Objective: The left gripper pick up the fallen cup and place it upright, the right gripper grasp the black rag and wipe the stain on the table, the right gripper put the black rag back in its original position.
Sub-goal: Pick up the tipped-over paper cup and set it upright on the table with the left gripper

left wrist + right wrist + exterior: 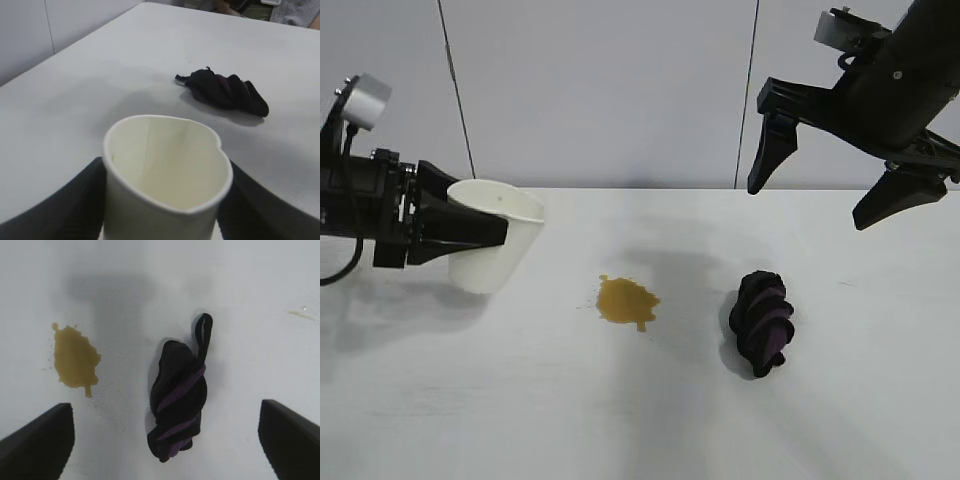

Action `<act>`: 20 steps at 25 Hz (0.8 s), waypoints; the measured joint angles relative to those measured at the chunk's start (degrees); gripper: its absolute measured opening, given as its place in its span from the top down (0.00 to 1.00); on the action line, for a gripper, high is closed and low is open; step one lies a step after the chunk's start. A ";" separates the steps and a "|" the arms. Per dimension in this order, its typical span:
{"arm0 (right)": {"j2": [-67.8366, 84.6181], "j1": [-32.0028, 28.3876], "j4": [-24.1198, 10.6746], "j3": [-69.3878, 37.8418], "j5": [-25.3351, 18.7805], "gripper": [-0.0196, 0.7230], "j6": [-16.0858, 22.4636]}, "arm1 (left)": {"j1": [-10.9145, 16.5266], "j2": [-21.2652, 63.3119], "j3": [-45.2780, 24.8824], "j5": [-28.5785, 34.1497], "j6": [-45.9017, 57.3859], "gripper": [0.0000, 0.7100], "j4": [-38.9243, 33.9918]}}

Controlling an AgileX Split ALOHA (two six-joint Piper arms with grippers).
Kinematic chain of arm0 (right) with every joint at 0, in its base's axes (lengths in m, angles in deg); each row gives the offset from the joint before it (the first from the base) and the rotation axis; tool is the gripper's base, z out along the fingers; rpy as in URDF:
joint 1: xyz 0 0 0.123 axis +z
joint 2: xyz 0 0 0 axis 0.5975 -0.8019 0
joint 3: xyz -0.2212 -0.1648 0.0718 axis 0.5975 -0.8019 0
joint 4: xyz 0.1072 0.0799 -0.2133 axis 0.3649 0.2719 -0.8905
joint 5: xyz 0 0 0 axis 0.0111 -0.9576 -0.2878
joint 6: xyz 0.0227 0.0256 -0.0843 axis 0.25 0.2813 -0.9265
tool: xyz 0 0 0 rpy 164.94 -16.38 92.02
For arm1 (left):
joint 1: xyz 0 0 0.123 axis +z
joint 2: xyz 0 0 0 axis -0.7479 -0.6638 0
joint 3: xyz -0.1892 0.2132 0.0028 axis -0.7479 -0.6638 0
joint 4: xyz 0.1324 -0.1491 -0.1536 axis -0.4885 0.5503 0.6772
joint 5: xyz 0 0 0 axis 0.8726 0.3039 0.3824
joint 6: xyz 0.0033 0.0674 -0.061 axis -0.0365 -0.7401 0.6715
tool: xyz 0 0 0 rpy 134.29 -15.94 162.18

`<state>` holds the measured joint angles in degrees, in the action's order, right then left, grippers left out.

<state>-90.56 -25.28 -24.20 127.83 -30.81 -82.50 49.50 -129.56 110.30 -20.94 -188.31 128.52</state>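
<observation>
Tiny droplets (49, 360) are scattered beside the yellowish-brown stain (626, 302) like a fresh spill, so I expect the stain to come off when I wipe with the black rag.
My left gripper (488, 236) is shut on the white paper cup (498, 264) at the table's left side. The cup is tilted with its mouth up and toward the right. Its rim is squeezed out of round in the left wrist view (167, 165), with a black finger (75, 200) on each side. I cannot tell if its base touches the table (520, 400). The yellowish-brown stain (626, 301) lies at the table's middle. The black rag (761, 322), with purple streaks, lies bunched to its right. My right gripper (808, 205) hangs open high above the rag (177, 395), the stain (75, 357) off to one side.
The rag also shows beyond the cup in the left wrist view (222, 91). A grey wall with vertical seams stands behind the table. A faint small mark (301, 314) lies on the tabletop past the rag.
</observation>
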 joint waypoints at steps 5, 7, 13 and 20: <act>0.00 0.00 0.00 0.00 0.00 0.04 0.00 | 0.07 -2.95 0.00 0.00 -2.61 0.40 0.08; 0.00 0.00 0.00 0.00 0.00 0.04 0.00 | 0.12 -3.36 0.00 0.00 -3.46 0.40 0.08; 0.00 0.00 0.00 0.00 0.00 0.04 0.00 | 0.24 -4.94 0.00 0.00 -3.64 0.16 0.32; 0.00 0.00 0.13 0.00 0.00 0.04 0.00 | 0.24 -1.94 0.00 -0.05 4.05 0.03 0.32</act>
<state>-90.56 -25.28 -24.07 127.83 -30.81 -82.50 49.74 -131.49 110.30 -20.99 -184.26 128.84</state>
